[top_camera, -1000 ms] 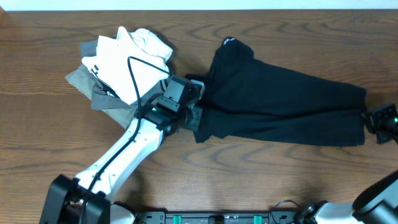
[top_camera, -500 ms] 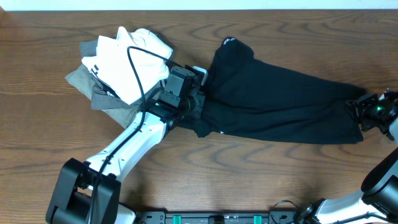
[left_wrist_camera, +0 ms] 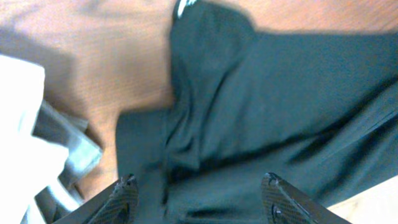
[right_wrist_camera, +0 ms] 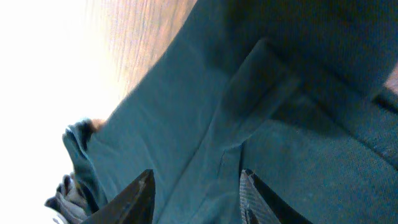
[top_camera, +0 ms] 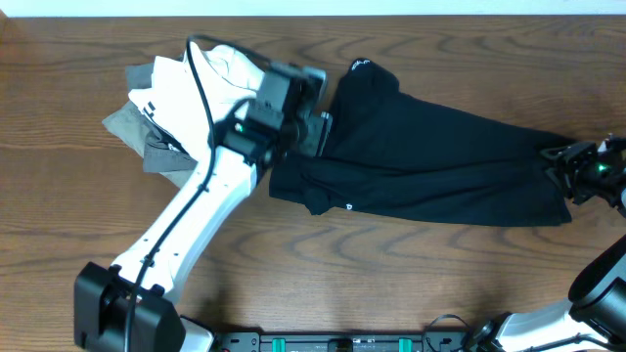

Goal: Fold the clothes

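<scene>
The black T-shirt's far corner with the white logo (top_camera: 366, 72) sticks out past the folded piece of cloth. My left gripper should grab that corner and fold it toward the T-shirt's near edge (top_camera: 319, 206).
The black T-shirt (top_camera: 440, 171) lies stretched across the table in a long folded band with a small white logo (top_camera: 359, 66) at its far corner. My left gripper (top_camera: 315, 132) hovers over the shirt's left end. In the left wrist view its fingers (left_wrist_camera: 124, 194) stand wide apart over the black cloth (left_wrist_camera: 267, 106) with nothing gripped. My right gripper (top_camera: 564, 171) sits at the shirt's right end. There the gripper (right_wrist_camera: 198, 185) is open, and the black fabric (right_wrist_camera: 280, 93) lies beneath and past its tips.
A pile of folded white and grey garments (top_camera: 181, 103) sits at the back left, just behind my left arm (top_camera: 186, 225); its edge shows in the left wrist view (left_wrist_camera: 37, 149). Bare wooden table (top_camera: 411, 284) runs along the front.
Both grippers went from shut to open and let go of the shirt. My left gripper rose and moved back; the shirt's left end settled and spread a little leftward.
</scene>
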Robot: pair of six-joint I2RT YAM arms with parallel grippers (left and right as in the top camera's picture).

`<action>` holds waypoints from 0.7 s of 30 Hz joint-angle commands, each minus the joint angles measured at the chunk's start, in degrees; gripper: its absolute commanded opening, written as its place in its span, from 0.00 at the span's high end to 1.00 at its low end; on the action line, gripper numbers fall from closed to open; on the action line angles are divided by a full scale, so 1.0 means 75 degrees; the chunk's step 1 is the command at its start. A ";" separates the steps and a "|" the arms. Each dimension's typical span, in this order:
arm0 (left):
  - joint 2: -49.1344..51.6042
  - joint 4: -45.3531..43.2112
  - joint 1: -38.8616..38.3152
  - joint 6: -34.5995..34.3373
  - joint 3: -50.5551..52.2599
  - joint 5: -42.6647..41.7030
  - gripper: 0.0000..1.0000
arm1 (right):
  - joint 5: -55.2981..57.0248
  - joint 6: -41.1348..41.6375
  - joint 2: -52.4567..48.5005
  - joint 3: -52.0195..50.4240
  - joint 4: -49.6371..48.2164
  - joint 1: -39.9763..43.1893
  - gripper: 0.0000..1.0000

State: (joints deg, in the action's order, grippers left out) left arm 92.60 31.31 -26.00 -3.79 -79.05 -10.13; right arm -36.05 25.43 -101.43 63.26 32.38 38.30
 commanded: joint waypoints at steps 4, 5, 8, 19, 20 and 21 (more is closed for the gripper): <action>0.1591 0.0157 0.0277 -0.0052 -0.1670 -0.1177 0.34 | -0.0236 -0.2069 0.0003 0.0163 -0.0391 -0.0790 0.51; 0.1961 0.0157 0.0297 0.0035 -0.1982 -0.1376 0.33 | -0.0414 -0.2439 0.0003 0.0163 -0.0463 -0.0877 0.50; 0.3042 0.0160 0.0309 0.0181 -0.2871 -0.1591 0.29 | -0.0562 -0.2798 0.0003 0.0163 -0.0472 -0.1122 0.50; 0.5616 -0.2055 0.0338 0.0731 -0.4150 -0.0831 0.24 | -0.1411 -0.3605 0.0003 0.0157 0.0137 -0.1862 0.50; 0.5761 -0.2224 0.0338 0.0702 -0.4150 -0.0784 0.24 | -0.1390 -0.3614 0.0003 0.0157 0.0204 -0.1929 0.50; 0.5872 -0.2346 0.0338 0.0656 -0.4150 -0.0784 0.24 | -0.1390 -0.3640 0.0003 0.0157 0.0268 -0.2008 0.50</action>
State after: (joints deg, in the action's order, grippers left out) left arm 134.96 15.14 -23.88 0.32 -108.60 -18.44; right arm -44.64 0.73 -101.43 63.35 33.74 24.86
